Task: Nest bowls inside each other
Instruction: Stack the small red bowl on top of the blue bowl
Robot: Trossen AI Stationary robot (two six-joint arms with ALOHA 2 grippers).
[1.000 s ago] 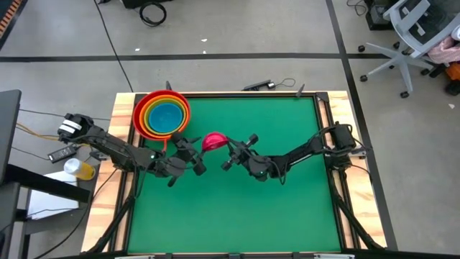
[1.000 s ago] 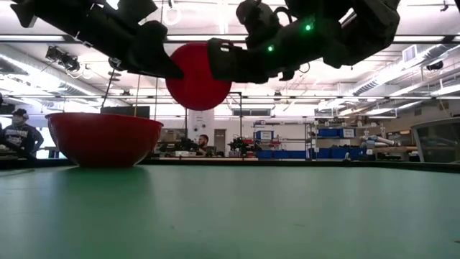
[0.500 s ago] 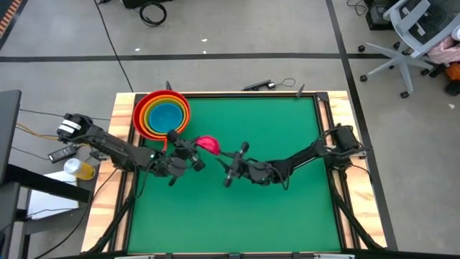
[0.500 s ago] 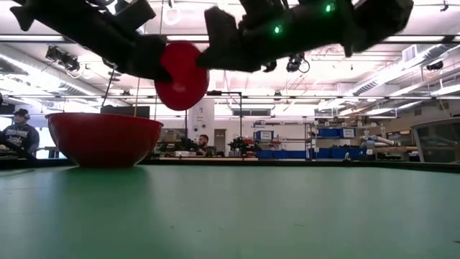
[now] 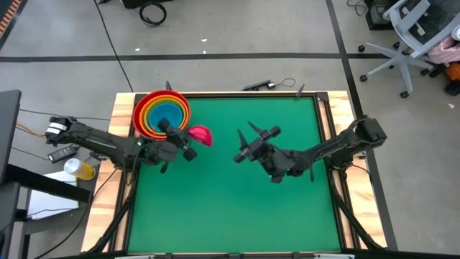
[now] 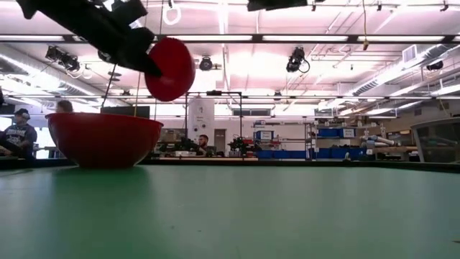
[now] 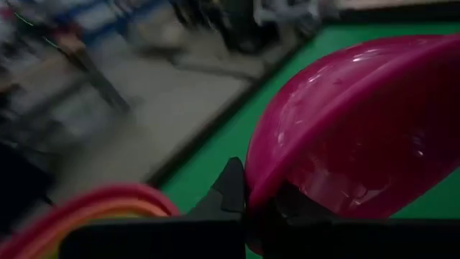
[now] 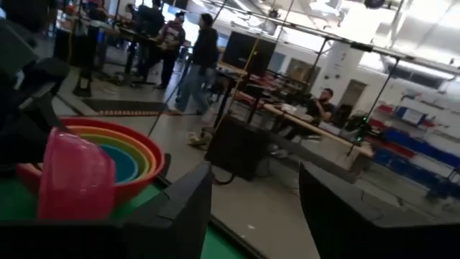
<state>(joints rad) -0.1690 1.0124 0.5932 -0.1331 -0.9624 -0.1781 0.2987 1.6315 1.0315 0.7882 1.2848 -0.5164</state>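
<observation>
The robot's left gripper should level the pink bowl [image 5: 201,135] over the blue bowl [image 5: 166,114] before it opens, because the pink bowl hangs tipped on its side next to the stack.
The smallest, magenta pink bowl [image 5: 200,134] hangs in the air, tipped on its side, just right of the stack, with my left gripper [image 5: 187,139] shut on it. The stack [image 5: 162,114] stands at the table's far left: blue bowl [image 5: 164,115] in green, in yellow, in orange, in the red bowl [image 6: 104,139], whose base rests on the table. In the low view the pink bowl [image 6: 171,68] is above the red bowl's rim. My right gripper [image 5: 248,144] hovers open at mid-table, holding nothing; its wrist view shows the pink bowl [image 8: 72,176] and the stack [image 8: 126,155] beyond its fingers. My left gripper pinches the pink bowl's rim [image 7: 253,193], one finger [image 7: 230,188] on the outer wall and the other [image 7: 298,205] inside. The fingers come nearly level from the table's left. The bowl is lifted clear and tilted on its side, its opening turned sideways.
The green mat [image 5: 237,208] lies bare in front of both arms and behind the right one. A cable and small tool [image 5: 262,85] lie at the far edge. People stand and sit at benches [image 8: 205,50] in the room beyond the table.
My left gripper has shut on the pink bowl's rim and carried it up and toward the stack at the far left. My right gripper has opened, let go of the bowl, and risen away toward the table's right. The bowl has passed from right to left gripper.
</observation>
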